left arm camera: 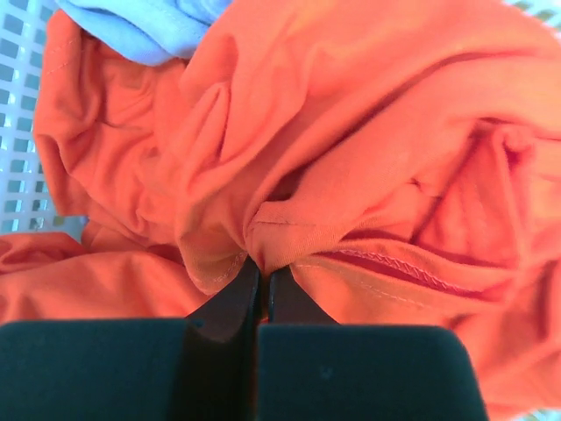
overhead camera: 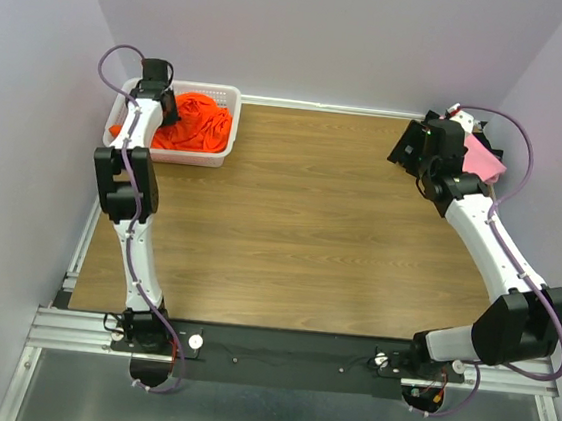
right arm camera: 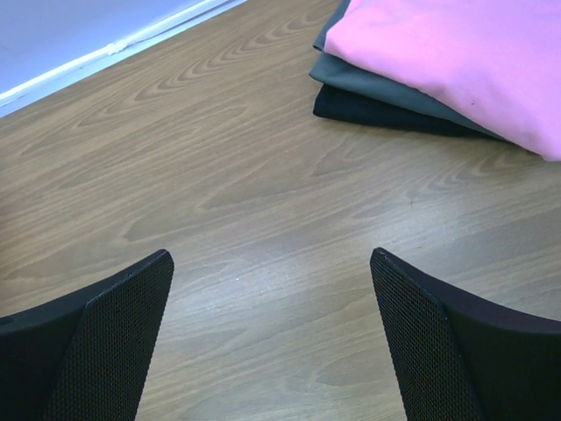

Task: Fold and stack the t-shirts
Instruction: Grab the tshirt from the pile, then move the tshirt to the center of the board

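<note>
I carry on lifting and carrying until the t-shirt spreads out on the table's middle, because that place is clear and my left gripper is pinching a fold of the orange t-shirt.
A bright orange t-shirt lies crumpled in the white lattice basket at the back left. My left gripper is down in the basket, shut on a fold of the orange t-shirt. A light blue t-shirt shows under it at the top of the left wrist view. A folded stack sits at the back right: a pink t-shirt on a grey one on a black one. The pink t-shirt shows behind my right arm. My right gripper is open and empty over bare table near the stack.
The basket wall shows at the left of the left wrist view. The wooden table runs between the basket and the stack. A white rail edges the table's back, with walls close on both sides.
</note>
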